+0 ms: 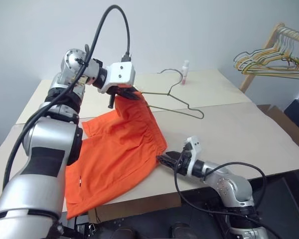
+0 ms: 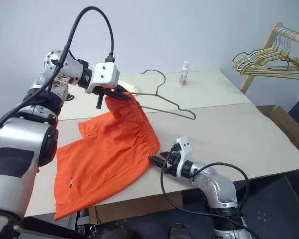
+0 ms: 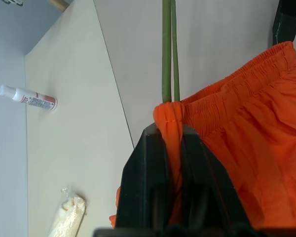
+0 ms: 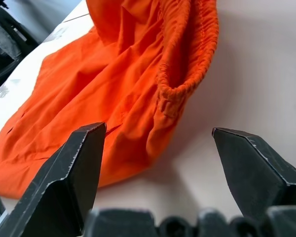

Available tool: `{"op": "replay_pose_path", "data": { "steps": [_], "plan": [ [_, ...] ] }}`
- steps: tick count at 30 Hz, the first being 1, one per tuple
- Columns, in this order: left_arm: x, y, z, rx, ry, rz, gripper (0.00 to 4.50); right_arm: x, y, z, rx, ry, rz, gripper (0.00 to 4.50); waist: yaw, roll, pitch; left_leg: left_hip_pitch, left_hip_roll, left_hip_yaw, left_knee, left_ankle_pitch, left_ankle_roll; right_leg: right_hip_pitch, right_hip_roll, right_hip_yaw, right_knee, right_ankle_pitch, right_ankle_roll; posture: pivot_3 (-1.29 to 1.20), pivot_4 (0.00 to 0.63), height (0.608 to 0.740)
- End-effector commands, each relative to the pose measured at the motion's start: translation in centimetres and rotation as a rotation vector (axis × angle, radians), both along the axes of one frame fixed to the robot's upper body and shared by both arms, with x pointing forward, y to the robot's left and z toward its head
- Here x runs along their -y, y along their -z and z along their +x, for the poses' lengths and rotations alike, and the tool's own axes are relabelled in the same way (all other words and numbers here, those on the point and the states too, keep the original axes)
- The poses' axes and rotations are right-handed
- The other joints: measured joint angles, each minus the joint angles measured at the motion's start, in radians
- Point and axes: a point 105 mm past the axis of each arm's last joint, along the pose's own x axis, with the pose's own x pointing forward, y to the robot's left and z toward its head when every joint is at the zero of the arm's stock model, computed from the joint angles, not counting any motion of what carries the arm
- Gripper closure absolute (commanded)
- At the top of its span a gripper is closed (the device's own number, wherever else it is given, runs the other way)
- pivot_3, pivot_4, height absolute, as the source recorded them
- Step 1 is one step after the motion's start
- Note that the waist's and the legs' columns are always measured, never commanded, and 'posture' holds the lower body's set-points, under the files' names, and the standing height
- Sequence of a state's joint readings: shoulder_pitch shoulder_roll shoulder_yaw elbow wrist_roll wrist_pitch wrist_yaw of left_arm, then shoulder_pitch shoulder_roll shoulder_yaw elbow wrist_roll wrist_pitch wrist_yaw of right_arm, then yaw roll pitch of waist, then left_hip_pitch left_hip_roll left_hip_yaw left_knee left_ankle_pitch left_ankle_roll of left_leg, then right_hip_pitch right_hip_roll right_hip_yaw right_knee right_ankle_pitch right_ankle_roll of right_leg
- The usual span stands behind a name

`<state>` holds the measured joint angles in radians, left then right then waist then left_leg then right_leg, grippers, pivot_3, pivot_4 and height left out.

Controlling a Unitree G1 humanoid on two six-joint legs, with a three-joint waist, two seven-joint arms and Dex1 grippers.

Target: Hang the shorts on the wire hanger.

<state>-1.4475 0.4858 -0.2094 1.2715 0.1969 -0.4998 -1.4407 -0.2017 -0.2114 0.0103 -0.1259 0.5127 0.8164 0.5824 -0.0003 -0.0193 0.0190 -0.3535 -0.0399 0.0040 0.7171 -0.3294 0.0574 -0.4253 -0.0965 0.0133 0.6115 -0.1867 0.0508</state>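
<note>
The orange shorts' waistband (image 1: 151,124) has tight puckers (image 4: 171,88) along its edge, so I expect it to stretch out along the hanger when I pull its lower end.
The orange shorts (image 1: 114,154) hang from one waistband corner and trail down onto the beige table (image 1: 239,129), legs spread toward the front edge. My left gripper (image 3: 170,131) is shut on that bunched waistband corner, raised above the table. The thin wire hanger (image 3: 166,54) runs straight out from the same pinched fold; its far end and its hook (image 1: 172,74) are up in the air above the table. My right gripper (image 4: 159,129) is open, low over the table, pointing at the waistband's lower end (image 4: 175,94) with a short gap between them.
A small white bottle (image 1: 185,72) stands at the table's back. A wrapped packet (image 3: 66,215) lies near the left arm. A wooden rack with bunched hangers (image 1: 271,62) and a cardboard box (image 1: 286,124) stand to the right, off the table.
</note>
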Motion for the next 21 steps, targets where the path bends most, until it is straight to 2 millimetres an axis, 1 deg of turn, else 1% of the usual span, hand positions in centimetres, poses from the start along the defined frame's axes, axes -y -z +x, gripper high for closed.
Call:
{"op": "replay_pose_path", "data": {
  "steps": [1,4,13,14,17,21],
  "plan": [
    [0.0,-1.4,0.1,0.054,-0.003,-0.041,4.5,-0.5,-1.2,1.0,0.048,0.0,0.022,0.49,-0.001,0.0,0.0,0.0,0.0,0.0,0.0,0.0,0.0,0.0,0.001,0.0,0.0,0.0,0.0,0.03,0.0,0.74],
    [-0.1,-1.4,0.1,0.054,-0.007,-0.045,4.5,-0.4,-1.2,1.7,0.035,0.034,0.053,1.05,-0.003,0.0,0.0,0.001,0.001,0.0,0.0,0.0,0.0,0.0,0.002,0.0,0.001,0.0,0.0,0.03,0.0,0.74],
    [-0.4,-1.4,0.2,0.058,-0.02,-0.054,4.5,-0.5,-1.0,1.8,0.029,0.019,0.058,4.19,-0.005,0.0,0.0,0.001,0.0,0.0,0.0,0.0,-0.001,0.0,0.001,0.0,0.001,0.0,0.0,0.04,0.0,0.74],
    [-0.4,-1.4,0.2,0.059,-0.02,-0.055,4.5,-0.3,-1.0,2.0,0.03,0.029,0.056,4.42,-0.005,0.0,0.0,0.001,0.0,0.0,0.0,0.0,-0.001,0.0,0.001,0.0,0.001,0.0,0.0,0.04,0.0,0.74],
    [-0.9,-1.9,-0.3,0.044,0.007,-0.087,4.5,1.2,-1.6,2.4,0.055,0.06,0.037,4.42,-0.006,0.0,0.0,0.001,0.0,0.0,0.0,0.0,-0.001,0.0,0.001,0.0,0.001,0.0,0.0,0.04,0.0,0.74],
    [-2.1,-2.4,-1.4,-0.012,0.063,-0.123,4.5,3.8,-3.2,2.4,0.137,0.038,-0.053,4.42,-0.006,0.0,0.0,0.0,0.0,0.0,0.0,0.0,-0.001,-0.001,0.001,0.0,0.001,0.0,0.0,0.04,0.0,0.74]
  ]
}}
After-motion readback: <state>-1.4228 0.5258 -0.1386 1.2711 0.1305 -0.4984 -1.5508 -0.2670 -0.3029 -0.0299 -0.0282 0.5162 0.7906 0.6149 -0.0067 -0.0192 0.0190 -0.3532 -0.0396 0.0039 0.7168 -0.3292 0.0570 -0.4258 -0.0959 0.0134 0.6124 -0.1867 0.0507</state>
